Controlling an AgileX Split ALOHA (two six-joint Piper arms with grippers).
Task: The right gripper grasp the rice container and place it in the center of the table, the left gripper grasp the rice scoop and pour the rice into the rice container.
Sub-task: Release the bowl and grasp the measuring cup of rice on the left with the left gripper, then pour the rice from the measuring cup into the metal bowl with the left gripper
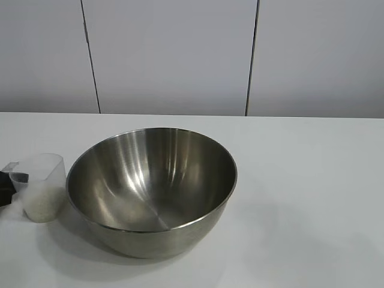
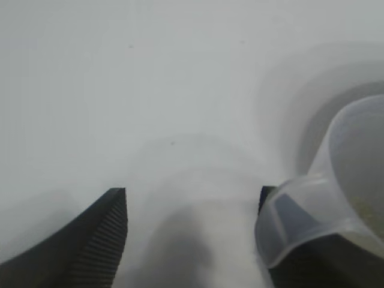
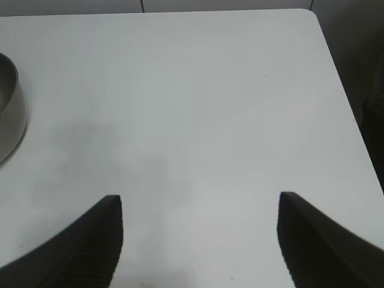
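Note:
The rice (image 1: 44,205) takes up only the rice scoop's lower part (image 1: 44,197), so I expect it to form just a small pile in the rice container when the robot pours.
The rice container (image 1: 156,243), a big shiny steel bowl, stands empty in the middle of the white table (image 1: 312,180). To its left, almost touching it, stands the rice scoop (image 1: 43,186), a cloudy plastic cup holding white rice (image 1: 43,204). My left gripper (image 1: 6,186) is at the far left edge, right against the scoop. In the left wrist view the left gripper (image 2: 193,191) is open with bare table between its fingers, and the scoop (image 2: 336,180) overlaps one fingertip. My right gripper (image 3: 198,197) hangs open over bare table, with the bowl (image 3: 9,114) off to one side.
A pale panelled wall (image 1: 174,54) runs behind the table. The table's far corner and edge (image 3: 336,78) show in the right wrist view, with a dark floor beyond. Bare tabletop lies to the right of the bowl.

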